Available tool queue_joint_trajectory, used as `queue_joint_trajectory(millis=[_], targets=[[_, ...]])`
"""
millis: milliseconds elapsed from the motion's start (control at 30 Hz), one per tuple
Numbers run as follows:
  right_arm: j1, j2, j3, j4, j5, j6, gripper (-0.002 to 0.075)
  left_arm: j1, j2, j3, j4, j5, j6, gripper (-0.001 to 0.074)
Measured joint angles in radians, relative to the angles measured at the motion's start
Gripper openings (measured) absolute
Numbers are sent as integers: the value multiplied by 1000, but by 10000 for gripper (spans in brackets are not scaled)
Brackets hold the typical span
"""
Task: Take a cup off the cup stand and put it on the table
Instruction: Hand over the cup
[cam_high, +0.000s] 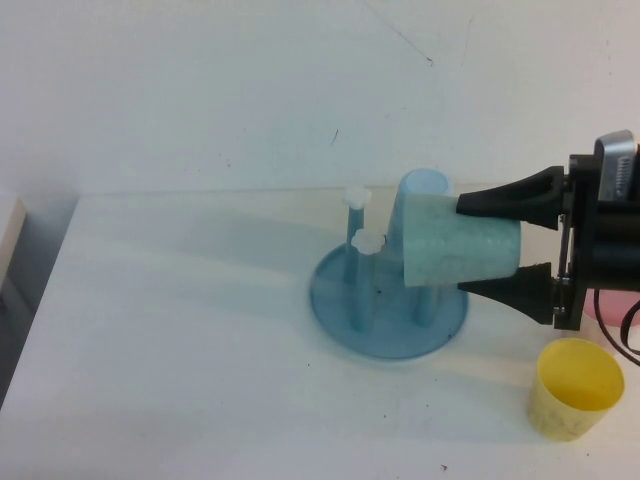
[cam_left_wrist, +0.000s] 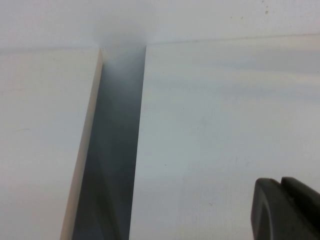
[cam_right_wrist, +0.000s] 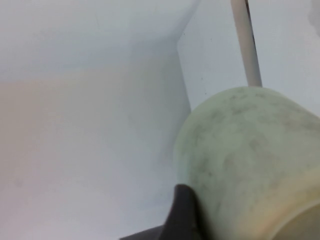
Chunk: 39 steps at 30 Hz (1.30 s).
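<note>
The mint-green cup (cam_high: 463, 242) is on its side in my right gripper, so next my left gripper reaches across and grabs the cup's loose end (cam_high: 417, 242) before I put the cup down.
My right gripper (cam_high: 476, 243) comes in from the right and is shut on the pale mint-green cup (cam_high: 460, 243), held on its side above the blue cup stand (cam_high: 385, 325). The cup fills the lower right of the right wrist view (cam_right_wrist: 250, 160), with one black finger (cam_right_wrist: 184, 215) against its wall. A light blue cup (cam_high: 418, 195) stands upside down on a far peg behind it. Two pegs with white flower caps (cam_high: 367, 241) are bare. My left gripper (cam_left_wrist: 287, 200) shows only in the left wrist view, shut and empty above the white table (cam_left_wrist: 215, 125).
A yellow cup (cam_high: 574, 388) stands upright on the table at the front right, below my right arm. A pink object (cam_high: 605, 306) shows behind the arm. A gap (cam_left_wrist: 112, 150) separates the table from a pale board at the left.
</note>
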Motion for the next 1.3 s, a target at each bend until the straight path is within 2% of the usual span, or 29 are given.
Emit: queue_joint_trajectory(millis=[267, 567, 667, 767, 833, 967, 1100, 1300], targets=[[0, 2, 0, 4, 0, 117, 599, 0, 0, 0, 0, 0, 0, -4], [0, 2, 0, 6, 0, 110, 599, 0, 0, 0, -28, -6, -22, -4], [0, 2, 0, 8, 0, 68, 599, 0, 0, 3, -310, -42, -198, -4], [0, 2, 0, 8, 0, 38, 599, 0, 0, 3, -697, -82, -359, -3], [0, 2, 0, 8, 0, 32, 599, 0, 0, 3, -813, -106, -362, -3], [0, 2, 0, 8, 2, 30, 599, 0, 0, 3, -887, -131, -350, -4], [0, 2, 0, 4, 2, -10, 599, 0, 0, 3, -931, -109, -231, -3], [0, 2, 0, 2, 2, -79, 599, 0, 95, -112, -1047, 163, 235, -4]])
